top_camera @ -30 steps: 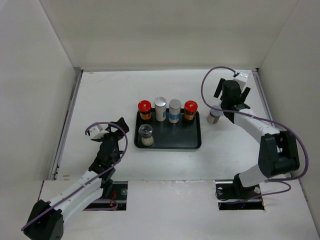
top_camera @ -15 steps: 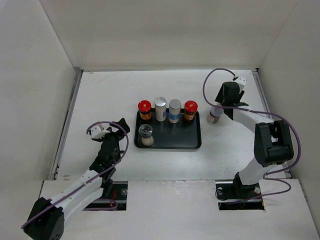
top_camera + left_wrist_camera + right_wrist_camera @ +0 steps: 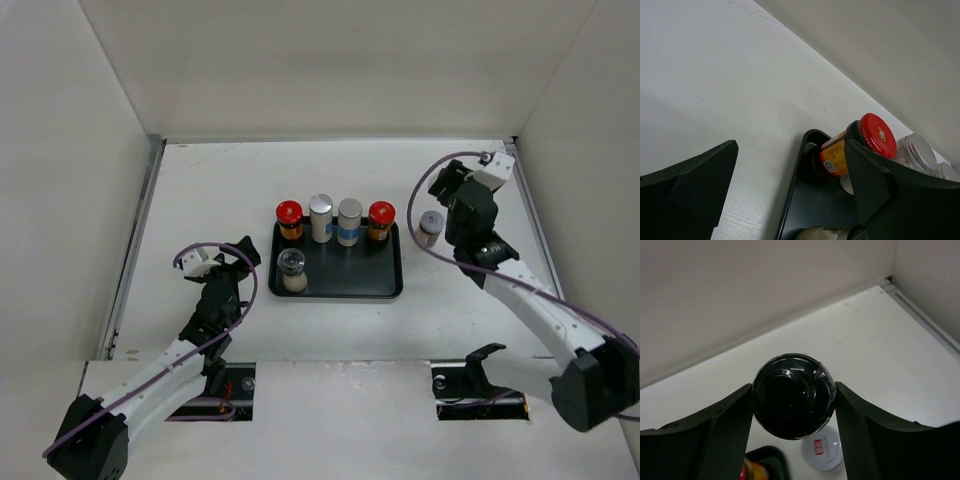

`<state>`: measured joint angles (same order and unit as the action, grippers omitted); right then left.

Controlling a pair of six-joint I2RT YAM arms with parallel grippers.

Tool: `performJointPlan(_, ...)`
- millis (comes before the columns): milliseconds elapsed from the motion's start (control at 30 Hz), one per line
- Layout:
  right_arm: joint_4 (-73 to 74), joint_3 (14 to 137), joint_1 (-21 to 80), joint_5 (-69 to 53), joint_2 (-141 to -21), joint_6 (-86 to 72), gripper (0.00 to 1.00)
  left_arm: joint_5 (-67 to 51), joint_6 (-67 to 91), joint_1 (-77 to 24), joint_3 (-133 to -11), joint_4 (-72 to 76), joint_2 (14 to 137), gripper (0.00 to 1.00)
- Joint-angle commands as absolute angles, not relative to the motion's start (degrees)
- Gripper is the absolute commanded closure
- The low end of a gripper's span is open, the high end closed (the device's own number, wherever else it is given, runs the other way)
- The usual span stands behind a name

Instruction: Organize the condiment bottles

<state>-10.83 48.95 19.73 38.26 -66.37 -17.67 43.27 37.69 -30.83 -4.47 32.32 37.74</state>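
The black tray's front corner point(image 3: 377, 273) is free and the black-capped bottle point(image 3: 794, 396) hangs with its cap up. My right gripper should keep taking the bottle to that corner until the bottle stands.
A black tray point(image 3: 350, 275) holds two red-capped amber jars point(image 3: 289, 220) point(image 3: 380, 221), a silver-lidded jar point(image 3: 320, 217), a silver-lidded jar with a blue band point(image 3: 349, 221) and a grey-lidded shaker point(image 3: 292, 270). A white-lidded jar point(image 3: 431, 228) stands on the table right of the tray. My right gripper point(image 3: 448, 182) is shut on a black-capped bottle point(image 3: 792, 405), held above the white-lidded jar point(image 3: 822, 452). My left gripper point(image 3: 235, 255) is open and empty left of the tray, facing a red-capped jar point(image 3: 860, 145).
White walls close the table at the back and both sides, with a corner near my right gripper point(image 3: 887, 282). The tray's front right part is bare. The tray's left rim point(image 3: 792, 200) shows between my left fingers in the left wrist view.
My right arm has swung and lifted its wrist up off the table by the white-lidded jar, which now shows whole. The left arm has not moved.
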Motion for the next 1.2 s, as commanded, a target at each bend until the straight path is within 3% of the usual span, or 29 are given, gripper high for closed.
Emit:
performJointPlan(0,-15.82,46.59,27.61,44.02,-61.27,-15.3,0.42,42.71,38.06,-30.8,-4.13,35.16,37.36,0.12)
performJointPlan(133,-13.8,43.6,38.69,48.95,-57.05,-12.84,0.42,42.71,38.06,-30.54,-4.13,35.25,37.44,0.11)
performJointPlan(367,-9.93,39.55,52.24,46.86,-57.47,-18.71,0.42,42.72,38.06,-30.98,-4.04,35.95,37.62,0.1)
performJointPlan(533,-11.95,37.89,54.18,44.74,-62.92,-22.32,0.42,43.24,38.06,-30.81,-4.04,36.04,37.88,0.09)
performJointPlan(667,-14.06,36.04,53.92,41.57,-65.65,-23.81,0.41,43.06,38.06,-30.89,-3.87,35.68,36.83,0.01)
performJointPlan(900,-13.98,34.28,54.18,41.22,-69.17,-25.84,0.39,43.24,37.97,-30.54,-3.52,36.03,36.39,0.0)
performJointPlan(1033,-13.54,33.49,54.53,40.69,-69.87,-27.6,0.24,42.72,37.97,-30.19,-3.69,36.04,37.53,0.0)
performJointPlan(1067,-12.4,33.49,54.53,41.39,-68.05,-27.08,0.11,43.15,37.97,-30.62,-3.69,36.12,37.44,0.0)
performJointPlan(1167,-11.43,33.57,54.45,41.57,-64.27,-26.98,0.04,42.81,37.97,-30.19,-3.78,36.21,37.79,0.0)
